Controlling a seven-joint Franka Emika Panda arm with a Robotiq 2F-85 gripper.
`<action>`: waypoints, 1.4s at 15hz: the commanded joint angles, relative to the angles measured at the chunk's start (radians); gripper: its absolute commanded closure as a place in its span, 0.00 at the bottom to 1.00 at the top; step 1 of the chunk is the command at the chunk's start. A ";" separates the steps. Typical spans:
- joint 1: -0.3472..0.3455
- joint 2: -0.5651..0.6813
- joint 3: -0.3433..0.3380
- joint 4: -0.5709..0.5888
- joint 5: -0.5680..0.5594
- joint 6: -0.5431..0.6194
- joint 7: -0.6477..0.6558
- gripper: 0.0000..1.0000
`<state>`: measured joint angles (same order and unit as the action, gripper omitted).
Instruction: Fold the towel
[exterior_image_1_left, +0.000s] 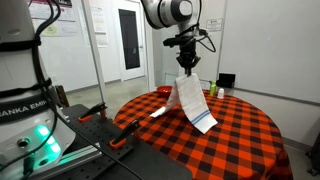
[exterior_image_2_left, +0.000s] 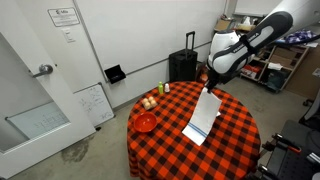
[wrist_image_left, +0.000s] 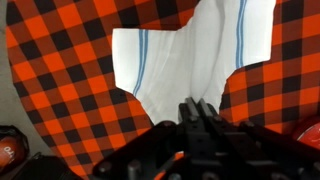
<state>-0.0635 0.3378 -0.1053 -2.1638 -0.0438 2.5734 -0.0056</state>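
The towel's striped end (exterior_image_1_left: 203, 121) spreads out to both sides of a crease, so the robot's gripper should lift the towel clear first and then lay it down doubled over on the checked tablecloth (exterior_image_2_left: 174, 140).
The towel (exterior_image_1_left: 191, 104) is a long white cloth with thin blue stripes near its lower end. It hangs from my gripper (exterior_image_1_left: 186, 67) above the round table, and its striped end rests on the red-and-black checked tablecloth (exterior_image_1_left: 240, 140). In an exterior view the towel (exterior_image_2_left: 203, 117) slopes down from the gripper (exterior_image_2_left: 211, 83) toward the table's front. In the wrist view the towel (wrist_image_left: 190, 55) spreads below the shut fingers (wrist_image_left: 198, 108), with blue stripes on both sides. The gripper is shut on the towel's upper end.
A red bowl (exterior_image_2_left: 146, 122) and a plate of small round items (exterior_image_2_left: 149, 102) sit at one edge of the table. Bottles (exterior_image_2_left: 165, 88) stand at the far edge. A black suitcase (exterior_image_2_left: 183, 65) and a door (exterior_image_2_left: 40, 70) are beyond the table.
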 joint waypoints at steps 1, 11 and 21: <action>-0.043 -0.092 -0.009 0.004 0.008 -0.096 -0.035 0.99; -0.175 -0.337 -0.106 -0.024 0.111 -0.187 -0.017 0.99; -0.166 -0.314 -0.109 -0.063 -0.005 -0.218 0.195 0.99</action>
<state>-0.2714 -0.0138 -0.2510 -2.2083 -0.0014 2.3671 0.1009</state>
